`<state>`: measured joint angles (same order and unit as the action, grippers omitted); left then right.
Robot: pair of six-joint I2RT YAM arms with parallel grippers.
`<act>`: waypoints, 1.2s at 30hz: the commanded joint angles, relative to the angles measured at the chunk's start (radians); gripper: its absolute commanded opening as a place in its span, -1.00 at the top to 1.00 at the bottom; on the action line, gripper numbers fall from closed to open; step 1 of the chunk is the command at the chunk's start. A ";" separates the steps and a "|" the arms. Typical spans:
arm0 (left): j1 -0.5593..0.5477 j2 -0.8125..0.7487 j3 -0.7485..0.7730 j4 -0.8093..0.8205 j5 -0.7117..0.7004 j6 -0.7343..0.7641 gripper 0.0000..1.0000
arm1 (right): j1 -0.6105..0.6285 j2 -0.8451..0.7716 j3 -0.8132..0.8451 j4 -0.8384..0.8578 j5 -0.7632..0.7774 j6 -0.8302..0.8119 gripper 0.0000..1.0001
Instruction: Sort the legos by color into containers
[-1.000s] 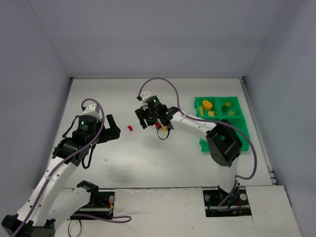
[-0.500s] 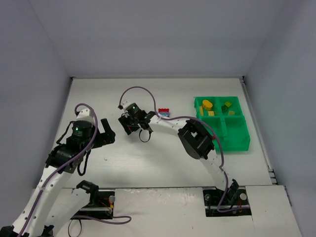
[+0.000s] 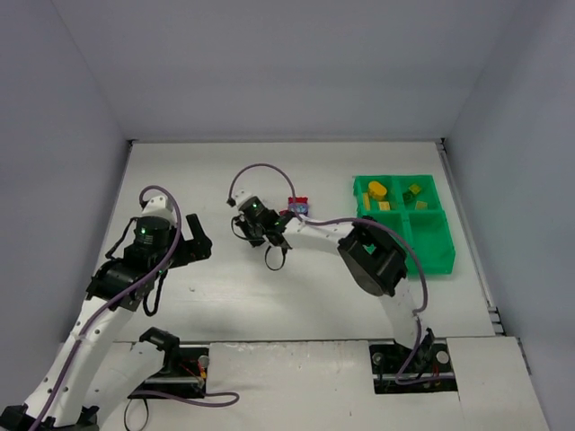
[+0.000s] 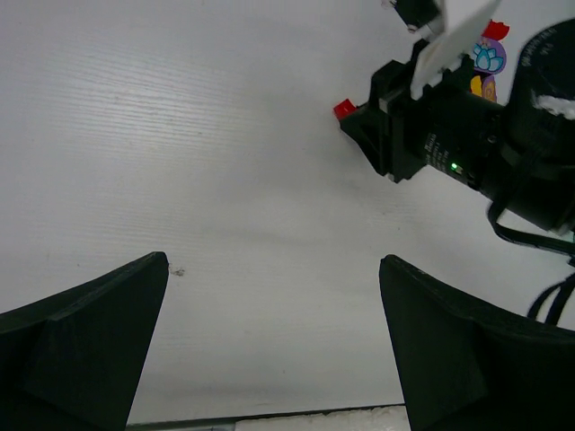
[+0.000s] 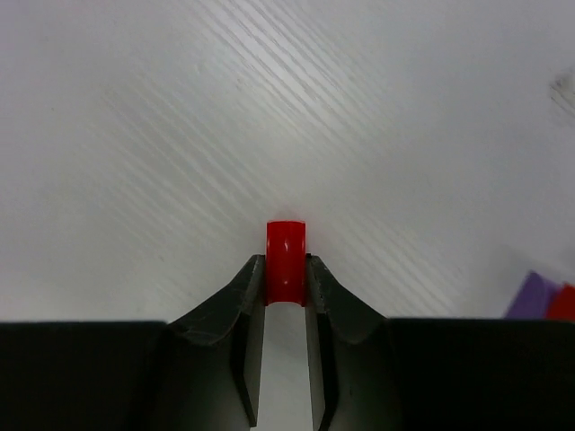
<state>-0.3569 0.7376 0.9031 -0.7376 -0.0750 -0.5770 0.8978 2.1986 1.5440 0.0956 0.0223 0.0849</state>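
Observation:
The robot's right gripper is holding the red lego (image 5: pixel 286 260) square in its fingers and should go on to the tray compartment (image 3: pixel 396 223) in front of the yellow legos, then let go there.
My right gripper (image 5: pixel 286 271) is shut on a small red lego (image 5: pixel 286 259), which pokes out past its fingertips just over the white table. The left wrist view shows the same red lego (image 4: pixel 344 109) at the tip of the right gripper (image 4: pixel 359 121). From above, the right gripper (image 3: pixel 243 228) is at mid-table, covering the brick. My left gripper (image 3: pixel 199 243) hangs open and empty to its left, its fingers (image 4: pixel 99 314) wide apart. The green tray (image 3: pixel 449 260) of containers sits at the right, with yellow legos (image 3: pixel 377 190) in a back compartment.
A small cluster of purple, red and yellow legos (image 3: pixel 297 206) lies just behind the right arm, its purple piece (image 5: pixel 535 296) at the right wrist view's edge. The right arm's elbow (image 3: pixel 373 260) overhangs the tray's near left corner. Grey walls enclose the table.
The right gripper reached left to the lone red lego and shut on it. The left arm drew back slightly, still open.

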 commanded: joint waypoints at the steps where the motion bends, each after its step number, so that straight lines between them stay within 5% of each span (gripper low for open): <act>1: 0.009 0.013 0.033 0.079 0.015 0.003 -0.91 | -0.019 -0.262 -0.121 0.068 0.105 0.015 1.00; 12: 0.004 0.117 0.023 0.244 0.119 -0.017 -0.91 | -0.316 -0.900 -0.616 -0.063 0.252 0.200 1.00; 23: -0.008 0.275 0.082 0.283 0.207 -0.060 -0.91 | -0.571 -1.094 -0.803 -0.246 0.242 0.375 0.95; 28: -0.013 0.304 0.091 0.274 0.216 -0.063 -0.91 | -0.623 -1.042 -0.814 -0.250 0.189 0.372 0.60; 32: -0.013 0.304 0.089 0.265 0.218 -0.063 -0.92 | -0.623 -1.022 -0.797 -0.247 0.185 0.343 0.00; 36: -0.011 0.301 0.085 0.261 0.216 -0.063 -0.92 | -0.622 -1.024 -0.768 -0.249 0.194 0.319 -0.07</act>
<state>-0.3656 1.0481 0.9321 -0.5182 0.1341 -0.6319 0.2764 1.1790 0.7219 -0.1699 0.2047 0.4187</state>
